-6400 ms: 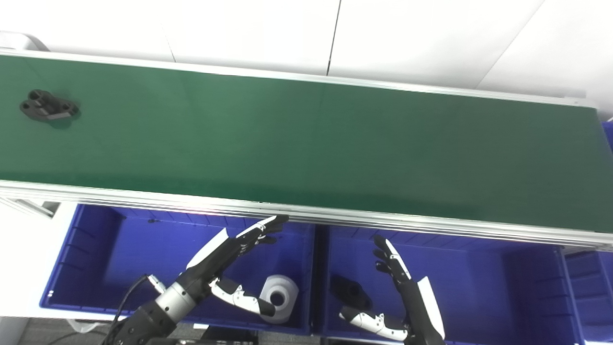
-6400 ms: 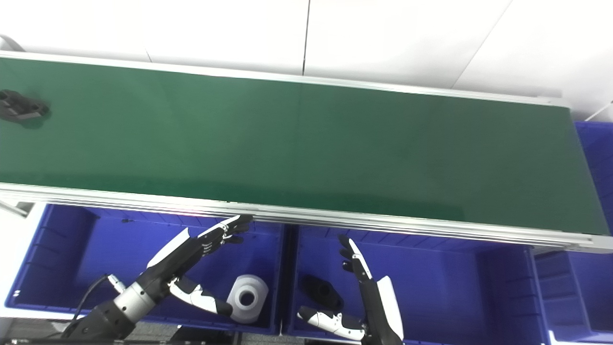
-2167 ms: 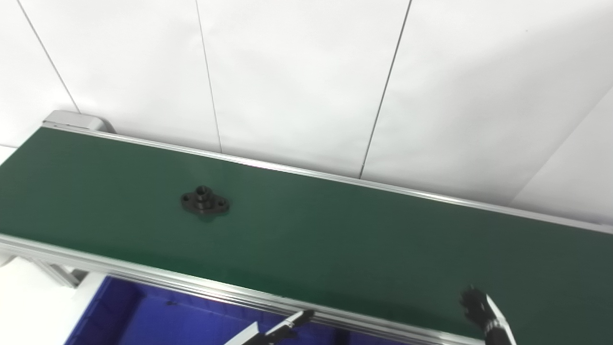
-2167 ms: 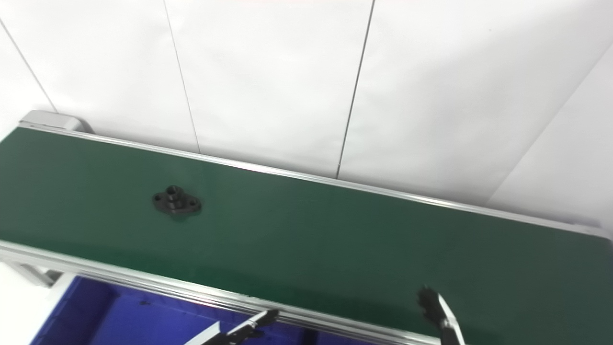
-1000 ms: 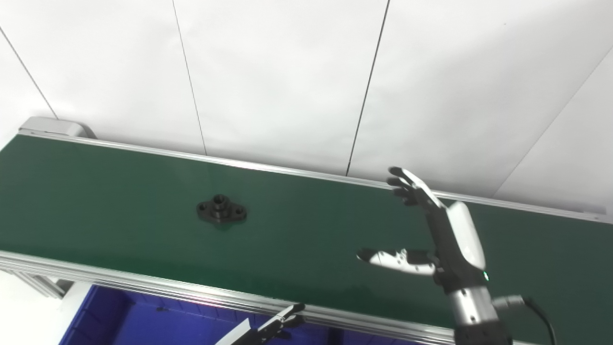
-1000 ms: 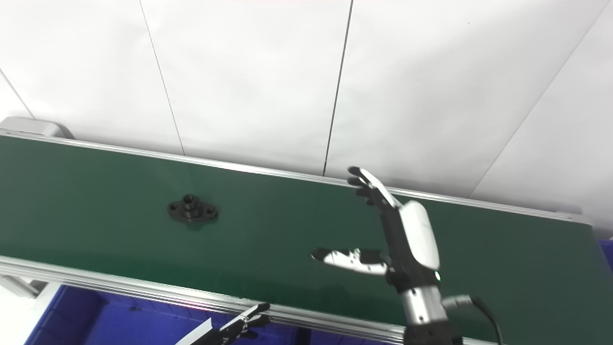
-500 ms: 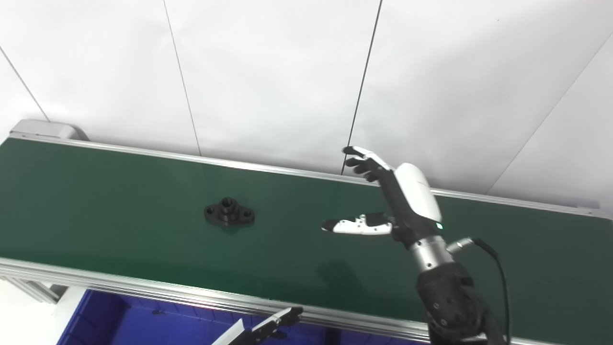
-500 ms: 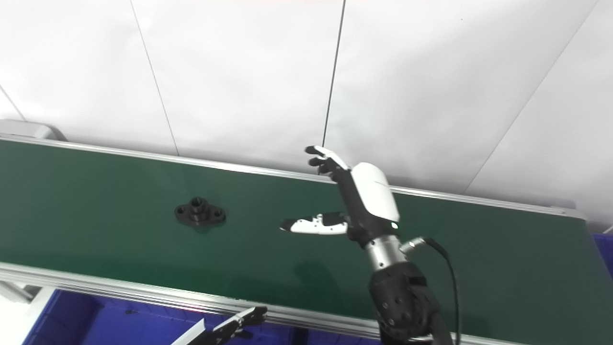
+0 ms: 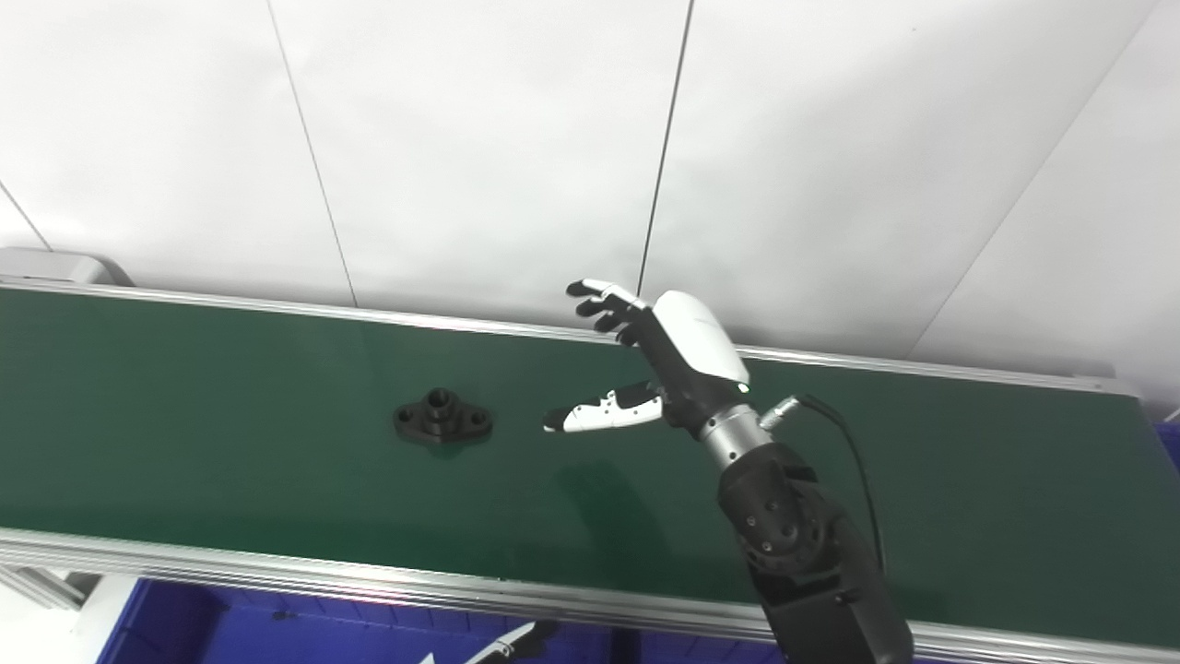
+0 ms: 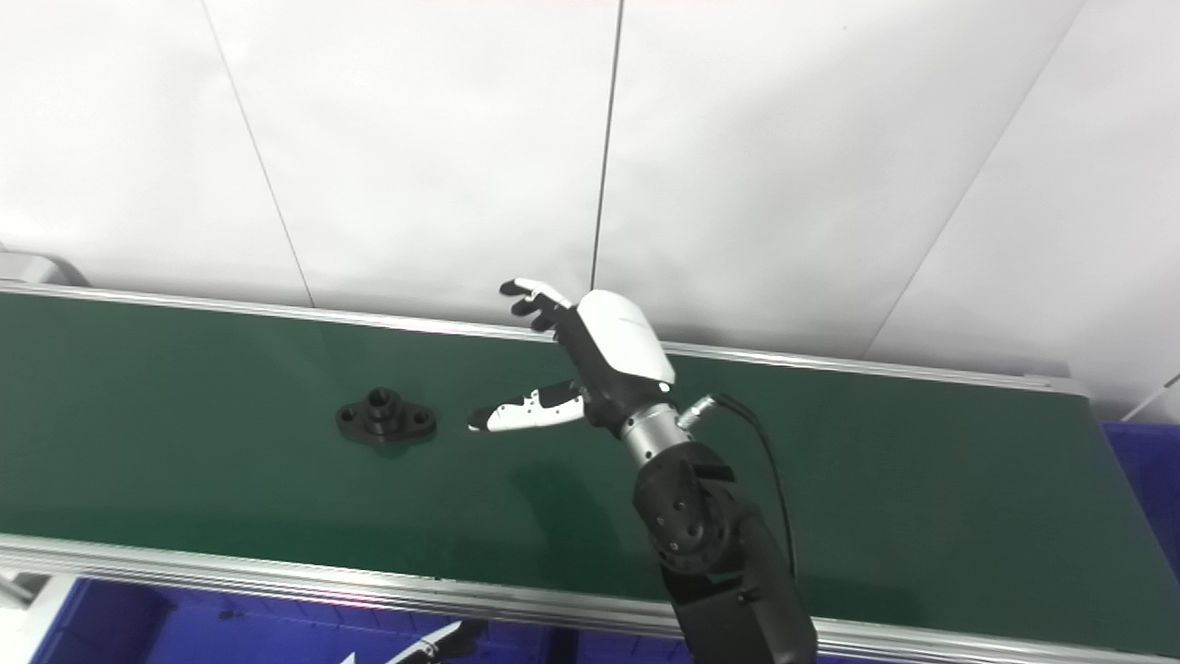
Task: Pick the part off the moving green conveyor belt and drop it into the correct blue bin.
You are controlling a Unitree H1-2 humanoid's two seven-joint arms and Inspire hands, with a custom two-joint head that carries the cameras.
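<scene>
My gripper will lift the black flanged part (image 9: 442, 420), and the part should then tip sideways with its base on edge, because a raised hub (image 9: 440, 403) stands up from its wide base.
A black flanged part (image 9: 442, 420) with a raised hub lies flat on the green conveyor belt (image 9: 230, 443), left of centre. My right hand (image 9: 645, 360) is open above the belt, fingers and thumb spread and pointing left at the part, about a hand's width to its right and not touching it. It also shows in the right eye view (image 10: 581, 355), with the part (image 10: 385, 418) there too. Only a few fingertips of my left hand (image 9: 512, 643) show at the bottom edge, below the belt's near rail.
The belt's aluminium near rail (image 9: 369, 586) runs across the bottom. A strip of blue bin (image 9: 230, 636) shows beneath it, and another blue bin corner (image 10: 1143, 480) at the right end. A white panelled wall (image 9: 461, 138) stands behind the belt.
My right hand has risen from below the belt and swung left toward the part. The part has ridden the belt to the right. The camera has tilted up and shifted.
</scene>
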